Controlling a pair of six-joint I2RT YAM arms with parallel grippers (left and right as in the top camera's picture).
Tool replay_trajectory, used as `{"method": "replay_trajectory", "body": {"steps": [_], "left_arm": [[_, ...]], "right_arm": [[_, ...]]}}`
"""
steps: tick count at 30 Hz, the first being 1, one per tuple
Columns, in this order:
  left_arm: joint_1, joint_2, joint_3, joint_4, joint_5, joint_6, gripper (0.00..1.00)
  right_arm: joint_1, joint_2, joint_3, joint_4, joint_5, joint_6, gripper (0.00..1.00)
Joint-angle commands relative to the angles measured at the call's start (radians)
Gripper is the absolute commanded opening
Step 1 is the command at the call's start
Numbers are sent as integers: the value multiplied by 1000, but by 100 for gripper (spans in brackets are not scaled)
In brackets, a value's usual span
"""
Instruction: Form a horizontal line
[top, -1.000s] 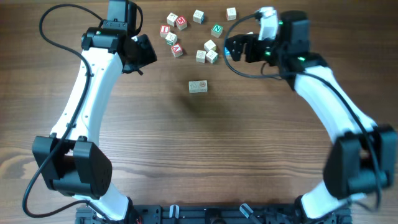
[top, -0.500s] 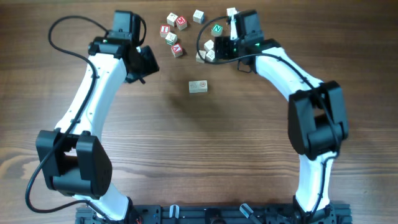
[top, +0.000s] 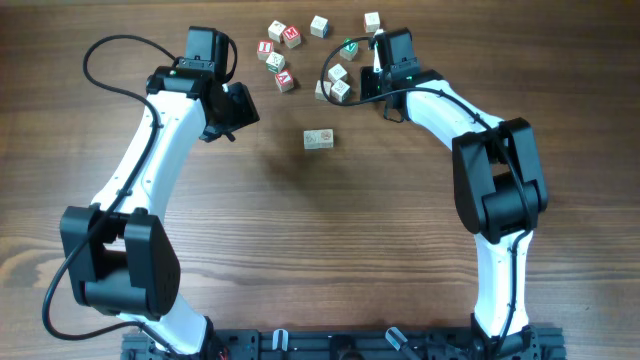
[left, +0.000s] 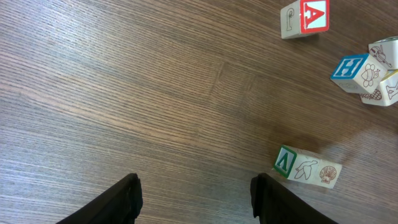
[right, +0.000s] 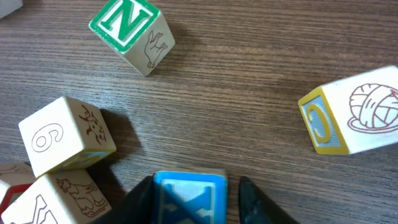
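Note:
I should have my left gripper close and brace (top: 304, 140) the row's green-letter end (left: 285, 161), because that end stands free. My right gripper will push the X cube against the row after that.
The horizontal line (top: 319, 139) is a short row of pale cubes touching side by side at the table's middle. In the left wrist view the row (left: 309, 168) shows a green letter face, a bird and a shell. My left gripper (top: 240, 108) hovers left of it, open, and the gap at the left gripper (left: 196, 183) holds nothing. My right gripper (top: 366, 84) is down in the cube cluster at the back. A blue-faced X cube (right: 189, 196) sits between the right gripper's (right: 196, 183) fingers: the left finger touches it, the right finger stands a little off.
Loose cubes lie round the right gripper: a green N cube (right: 130, 34), a "6" cube (right: 65, 134), a yellow-sided yarn cube (right: 354, 118). More cubes, some red-lettered (top: 285, 80), lie at the back centre. A red A cube (left: 305, 17) and a blue H cube (left: 357, 70) show in the left wrist view.
My right arm swung left into the cube cluster and its jaws narrowed round the blue X cube. The left gripper drifted slightly right and opened wider.

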Motion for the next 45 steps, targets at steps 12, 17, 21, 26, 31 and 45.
{"method": "replay_trajectory", "body": {"steps": [12, 17, 21, 26, 31, 45], "left_arm": [[-6, 6, -12, -49, 9, 4, 58], [-6, 6, -41, -57, 21, -11, 58], [-7, 6, -110, 8, 69, -11, 57], [-37, 6, -284, 240, 76, -11, 33], [-82, 6, -376, 421, 64, -10, 20], [-116, 127, -389, 598, -36, -174, 4]], "right_arm": [[-2, -193, 16, -240, -1, 46, 26], [3, -294, 16, -431, -1, 103, 26], [30, -295, 5, -549, -1, 133, 25], [88, -294, -74, -527, 3, 175, 25], [111, -293, -144, -456, 3, 235, 25], [121, -284, -257, -286, -2, 322, 26]]}}
